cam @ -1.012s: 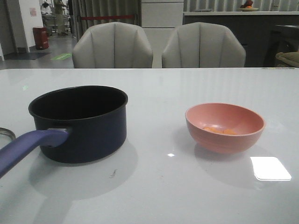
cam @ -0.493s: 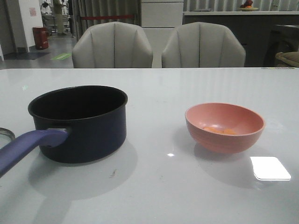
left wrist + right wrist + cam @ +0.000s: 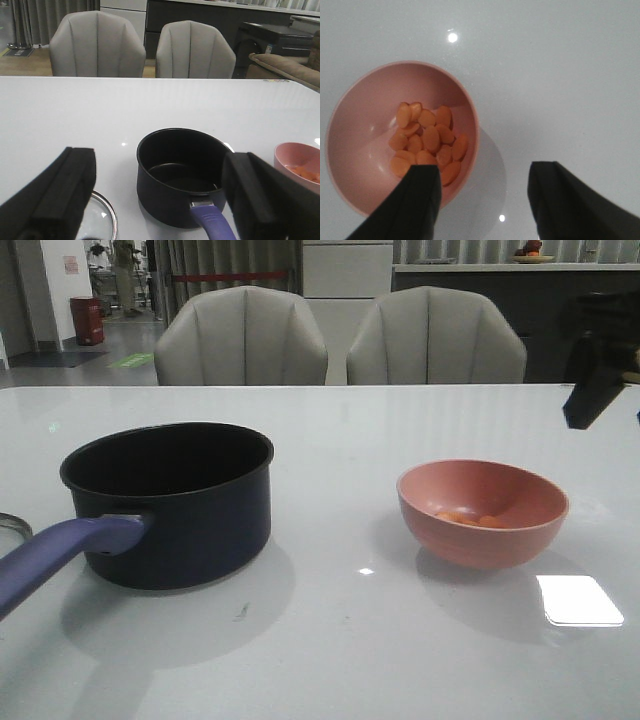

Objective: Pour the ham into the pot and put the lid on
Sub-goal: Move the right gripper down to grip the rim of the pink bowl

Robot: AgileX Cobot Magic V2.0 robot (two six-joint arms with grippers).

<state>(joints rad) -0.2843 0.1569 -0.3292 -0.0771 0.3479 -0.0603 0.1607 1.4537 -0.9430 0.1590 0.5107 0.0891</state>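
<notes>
I expect the ham pieces (image 3: pixel 490 522) to all tumble out and leave the smooth salmon-pink bowl (image 3: pixel 482 485) empty when I pour, because they lie loose and separate in it.
The navy pot (image 3: pixel 190 530) stands empty at the table's left, its purple-blue handle (image 3: pixel 60 555) pointing toward me. The salmon-pink bowl (image 3: pixel 480 545) at the right holds several orange ham slices (image 3: pixel 465 519). My right gripper (image 3: pixel 588 400) hangs open at the far right, above the bowl; in the right wrist view it (image 3: pixel 485 195) straddles the rim of the bowl (image 3: pixel 355 115), with the ham slices (image 3: pixel 427 137) inside. My left gripper (image 3: pixel 160 200) is open, low on the near side of the pot (image 3: pixel 170 200). The glass lid (image 3: pixel 102 220) lies beside the pot, its knob hidden.
Only a sliver of the lid's metal rim (image 3: pixel 12 527) shows at the front view's left edge. Two grey chairs (image 3: pixel 240 340) stand behind the table's far edge. A bright light patch (image 3: pixel 578 600) reflects on the table near the bowl.
My right gripper has come into the front view at the far right, above the bowl. The pot, bowl and ham slices have not moved.
</notes>
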